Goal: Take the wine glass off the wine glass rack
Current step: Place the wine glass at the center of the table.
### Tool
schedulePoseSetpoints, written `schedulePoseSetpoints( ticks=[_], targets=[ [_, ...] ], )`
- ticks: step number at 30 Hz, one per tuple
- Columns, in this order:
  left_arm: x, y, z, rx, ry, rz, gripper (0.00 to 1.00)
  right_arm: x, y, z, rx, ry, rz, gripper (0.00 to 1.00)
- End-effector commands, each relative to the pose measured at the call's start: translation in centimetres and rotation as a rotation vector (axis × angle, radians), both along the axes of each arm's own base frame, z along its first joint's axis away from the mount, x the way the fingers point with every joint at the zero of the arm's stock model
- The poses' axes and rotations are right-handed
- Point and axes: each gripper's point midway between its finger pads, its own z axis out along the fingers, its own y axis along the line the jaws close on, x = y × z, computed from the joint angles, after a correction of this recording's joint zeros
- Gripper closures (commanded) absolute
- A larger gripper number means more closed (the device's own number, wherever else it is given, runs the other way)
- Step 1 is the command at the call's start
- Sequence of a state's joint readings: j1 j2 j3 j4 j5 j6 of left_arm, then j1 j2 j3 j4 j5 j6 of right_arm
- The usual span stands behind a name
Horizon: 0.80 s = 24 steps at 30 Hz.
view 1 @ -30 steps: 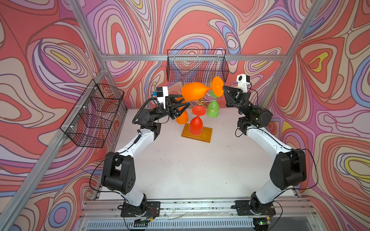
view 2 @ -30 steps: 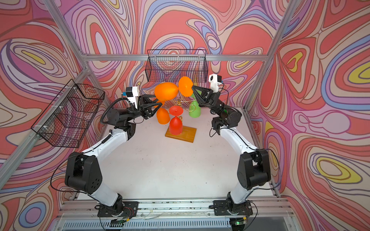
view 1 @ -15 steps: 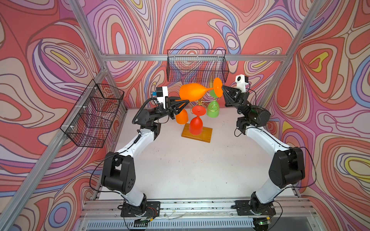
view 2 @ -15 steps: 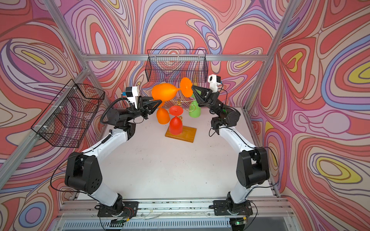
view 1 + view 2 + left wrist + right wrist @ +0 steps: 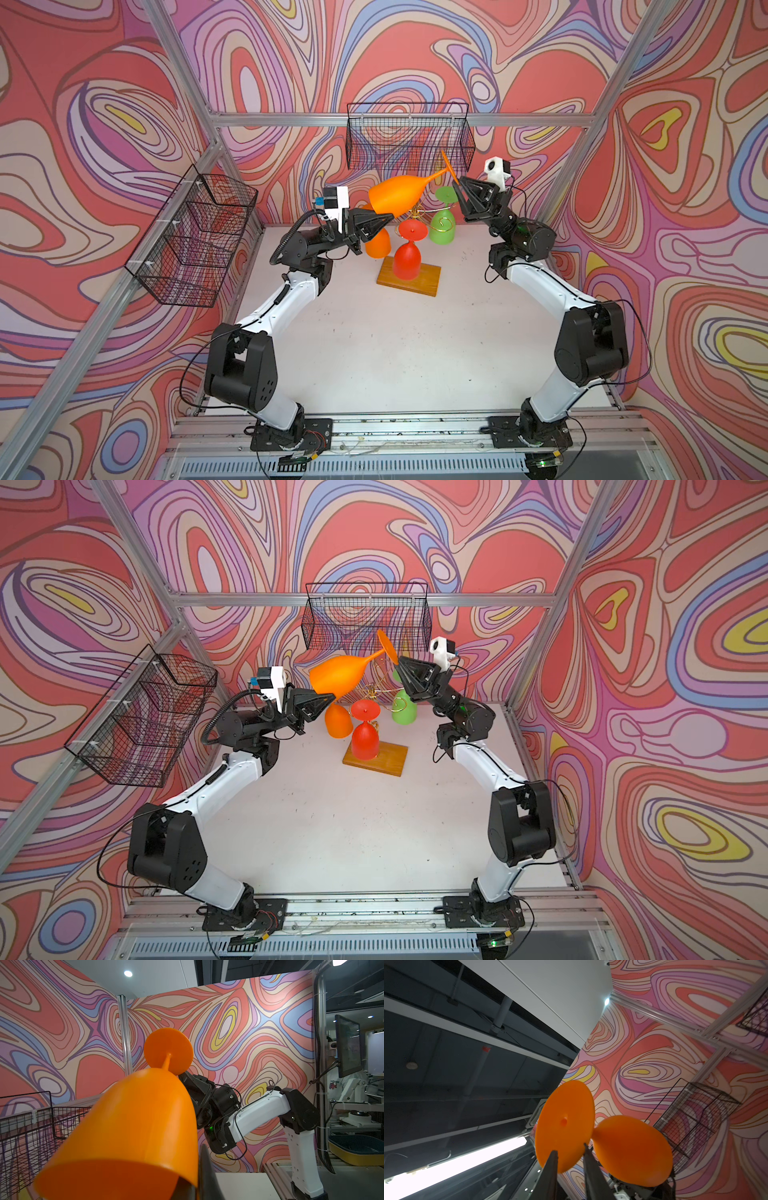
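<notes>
The robot's right gripper is on both sides of the orange wine glass's raised foot [image 5: 448, 163], so it should move back before the left gripper stands the glass upright in front of the rack [image 5: 407, 342].
An orange wine glass [image 5: 397, 195] [image 5: 336, 677] lies nearly level in the air above the wine glass rack [image 5: 409, 278] [image 5: 376, 758], a gold wire stand on a wooden base. Its foot points right and slightly up, toward my right gripper. My left gripper [image 5: 390, 217] [image 5: 331, 696] [image 5: 197, 1180] is shut on the bowl's rim, one finger inside the bowl [image 5: 133, 1126]. At the glass's foot [image 5: 564, 1122], my right gripper [image 5: 457, 185] [image 5: 400, 663] [image 5: 569, 1148] is open, its fingers apart on either side of the disc's edge.
Three more glasses hang upside down on the rack: orange [image 5: 378, 247], red [image 5: 407, 257] and green [image 5: 441, 226]. A black wire basket [image 5: 409, 137] hangs on the back wall just behind the raised foot. Another black wire basket [image 5: 191, 245] is on the left wall.
My left gripper has closed on the bowl's rim. My right gripper, which held the foot, has opened. The glass's foot end has tipped a little higher.
</notes>
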<state>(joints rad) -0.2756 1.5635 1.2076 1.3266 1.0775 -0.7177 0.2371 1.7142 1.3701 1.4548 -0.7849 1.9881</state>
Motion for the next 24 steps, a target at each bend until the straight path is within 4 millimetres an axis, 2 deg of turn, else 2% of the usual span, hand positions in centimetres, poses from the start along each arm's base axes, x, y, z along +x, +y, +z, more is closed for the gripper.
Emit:
schedulePoseSetpoints(
  ticks=[1,4,10,14,21,24],
  targets=[
    [-1.5,0.7,1.4,-0.030,-0.063,0.019,1.00,-0.4,0.4,-0.5,-0.021,-0.036,0.012,0.58],
    [-2.1,0.8,1.4,-0.026,-0.072,0.017,1.00,0.3,0.2,-1.0,-0.018,-0.021,-0.001,0.51],
    [-3.0,1.4,1.9,-0.032,-0.093,0.030,1.00,1.9,-0.9,-1.9,-0.005,0.019,-0.042,0.48],
    [-3.5,2.1,2.5,-0.031,-0.098,0.043,1.00,2.1,-1.5,-2.6,-0.034,0.016,-0.080,0.48],
    [-2.8,2.5,2.7,0.041,-0.057,0.164,1.00,2.6,-0.8,-4.3,-0.245,0.008,-0.231,0.47],
    [-3.2,2.9,3.1,0.086,-0.055,0.236,1.00,2.4,-0.8,-4.7,-0.349,-0.013,-0.314,0.47]
  ],
)
